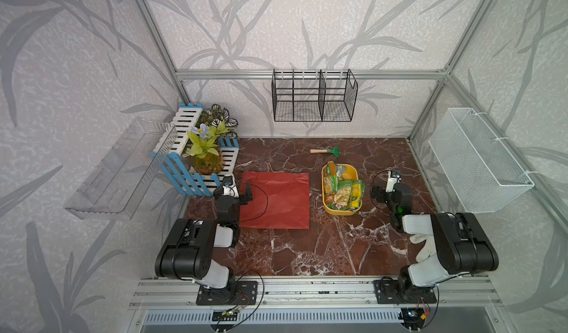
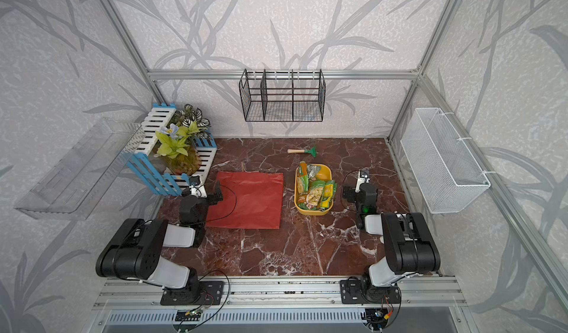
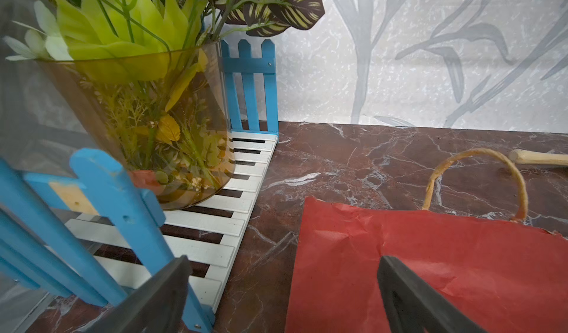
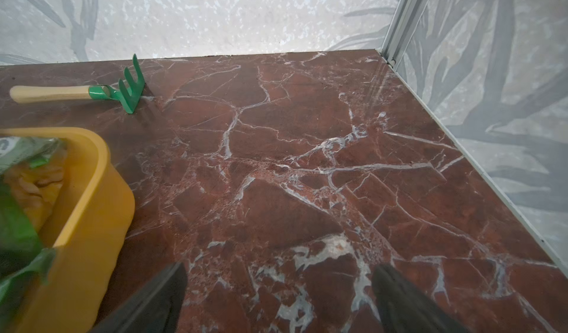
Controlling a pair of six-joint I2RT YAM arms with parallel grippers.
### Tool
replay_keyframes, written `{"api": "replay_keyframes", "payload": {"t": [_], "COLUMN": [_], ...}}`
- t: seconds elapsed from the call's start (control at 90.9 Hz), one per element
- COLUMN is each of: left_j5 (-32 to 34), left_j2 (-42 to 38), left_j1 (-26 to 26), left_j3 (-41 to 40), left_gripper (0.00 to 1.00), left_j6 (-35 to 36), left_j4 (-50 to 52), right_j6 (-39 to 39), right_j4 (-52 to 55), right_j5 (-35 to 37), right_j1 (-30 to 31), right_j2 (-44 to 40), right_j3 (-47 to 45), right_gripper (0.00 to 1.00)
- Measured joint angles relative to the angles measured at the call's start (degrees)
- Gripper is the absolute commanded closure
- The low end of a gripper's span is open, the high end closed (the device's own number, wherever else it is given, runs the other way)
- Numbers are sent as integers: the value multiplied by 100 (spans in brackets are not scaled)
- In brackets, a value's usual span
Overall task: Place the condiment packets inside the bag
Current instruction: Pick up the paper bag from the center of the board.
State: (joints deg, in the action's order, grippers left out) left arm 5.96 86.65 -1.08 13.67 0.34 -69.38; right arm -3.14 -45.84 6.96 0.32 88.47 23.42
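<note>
I should lift the red bag point(image 1: 277, 200) by the cord handle point(image 3: 480, 151) with my left gripper and pull it open with my right gripper first, because the bag is lying flat and closed.
The red bag point(image 1: 276, 199) point(image 2: 249, 202) lies flat on the marble table, its cord handle point(image 3: 479, 174) pointing to the back wall. Several green, orange and yellow condiment packets point(image 1: 342, 190) point(image 2: 316, 190) are piled in a yellow tub point(image 1: 354, 170) point(image 4: 92, 199) to its right. My left gripper point(image 1: 234, 190) point(image 3: 284, 264) hovers open at the bag's point(image 3: 430, 254) left edge, holding nothing. My right gripper point(image 1: 389, 190) point(image 4: 279, 268) is open above bare table just right of the tub, also with nothing in it.
A blue-and-white fence planter point(image 1: 196, 162) with a glass vase point(image 3: 147, 125) stands close to my left gripper. A green hand rake point(image 1: 325, 150) point(image 4: 76, 93) lies behind the tub. A black wire rack point(image 1: 313, 96), white mesh basket point(image 1: 479, 159) and clear shelf point(image 1: 120, 168) hang on the walls.
</note>
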Motion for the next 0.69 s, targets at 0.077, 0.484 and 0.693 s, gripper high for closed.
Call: {"api": "replay_keyframes", "payload": {"t": [0.077,0.484,0.693], "left_j5": [2,-479,-1193], "left_j2": [0,-33,-376], "left_j1": [0,2,46], "left_j3": [0,0,863], "left_gripper": [0,0,0], "left_j6": [0,170,367], "left_j4": [0,72,1620], "right_j6": [0,0,-280], "right_j4": [0,0,1104], "right_j5": [0,0,503], "right_j1": [0,0,0], "right_j2": [0,0,-474], "right_j3": [-2,0,289], "right_gripper": [1,1,1]}}
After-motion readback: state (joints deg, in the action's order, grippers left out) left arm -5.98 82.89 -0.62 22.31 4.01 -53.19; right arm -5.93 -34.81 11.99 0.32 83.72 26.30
